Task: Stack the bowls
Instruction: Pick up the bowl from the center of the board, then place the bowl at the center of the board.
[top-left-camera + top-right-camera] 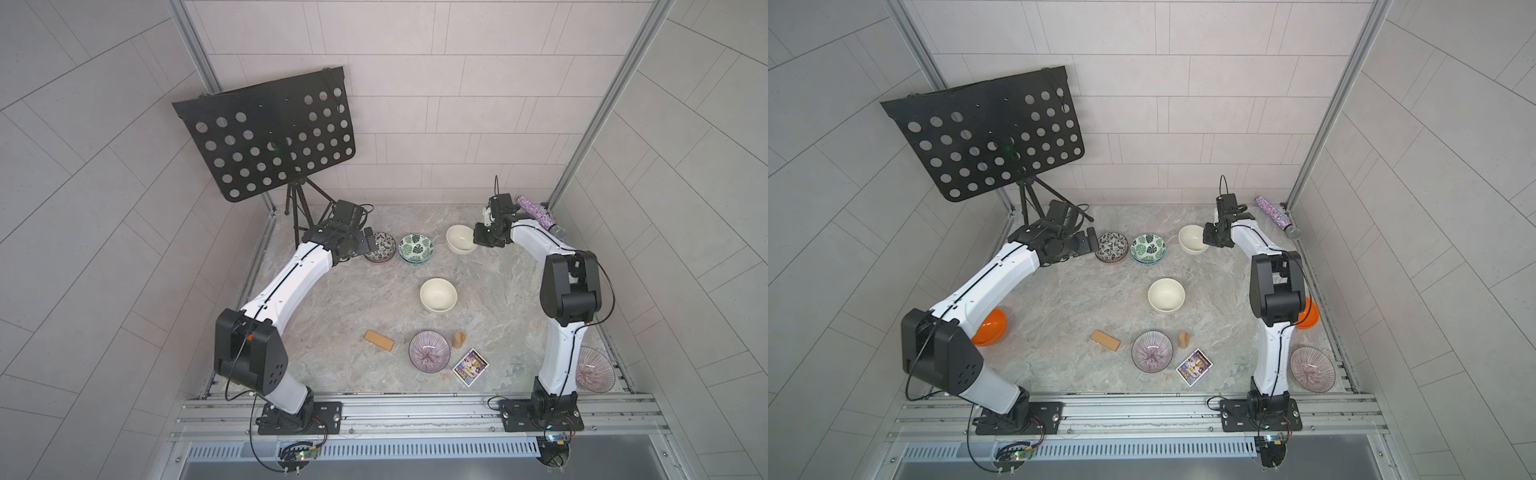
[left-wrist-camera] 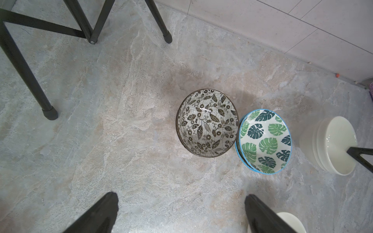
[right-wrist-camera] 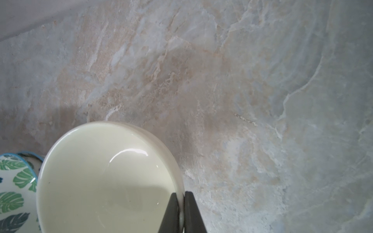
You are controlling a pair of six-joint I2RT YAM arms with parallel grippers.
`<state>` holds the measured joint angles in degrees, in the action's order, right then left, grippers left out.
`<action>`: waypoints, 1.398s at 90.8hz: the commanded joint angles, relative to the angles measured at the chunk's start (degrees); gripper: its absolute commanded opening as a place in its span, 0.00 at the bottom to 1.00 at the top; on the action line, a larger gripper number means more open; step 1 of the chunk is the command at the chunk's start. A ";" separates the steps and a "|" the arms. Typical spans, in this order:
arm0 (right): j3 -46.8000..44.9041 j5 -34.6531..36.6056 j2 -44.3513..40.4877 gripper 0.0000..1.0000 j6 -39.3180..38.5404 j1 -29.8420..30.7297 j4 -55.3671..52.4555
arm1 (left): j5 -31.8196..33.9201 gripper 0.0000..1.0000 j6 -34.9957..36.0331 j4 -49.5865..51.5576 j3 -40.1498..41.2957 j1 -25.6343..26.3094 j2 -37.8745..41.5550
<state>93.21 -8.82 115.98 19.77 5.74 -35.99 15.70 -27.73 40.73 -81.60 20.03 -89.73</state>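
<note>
The cream bowl [image 1: 460, 239] in my right gripper is too far forward, away from the green-leaf bowls, so I should move it back toward my base and left beside them before I open the gripper.
My right gripper [image 3: 181, 195] is shut on the rim of a plain cream bowl [image 3: 105, 177] at the back of the table, next to the green-leaf bowls [image 1: 416, 248]. A second cream bowl [image 1: 438, 295] stands mid-table. My left gripper [image 2: 180, 198] is open and holds nothing, just short of the black-white leaf bowls [image 2: 206, 123]. The leaf bowls of each print sit nested in a pair. One purple-striped bowl [image 1: 429, 354] sits near the front, another [image 1: 1312, 369] behind the right arm's base. Orange bowls [image 1: 990, 328] [image 1: 1309, 314] peek out from under both arms.
A black music stand [image 1: 266, 133] rises at the back left, its legs [image 2: 48, 110] on the table near my left gripper. A wooden block [image 1: 379, 341], a wooden cylinder [image 1: 459, 339] and a card [image 1: 470, 366] lie near the front. A glittery cylinder [image 1: 538, 216] lies at the back right.
</note>
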 commanded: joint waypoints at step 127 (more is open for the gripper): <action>-2.51 2.07 -1.02 0.02 -3.54 4.92 3.46 | 3.20 0.97 -0.75 2.89 -1.09 2.22 2.17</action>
<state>89.69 -6.94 115.31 16.69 10.28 -33.17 18.52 -28.95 42.35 -81.58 22.04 -87.61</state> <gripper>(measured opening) 0.088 0.974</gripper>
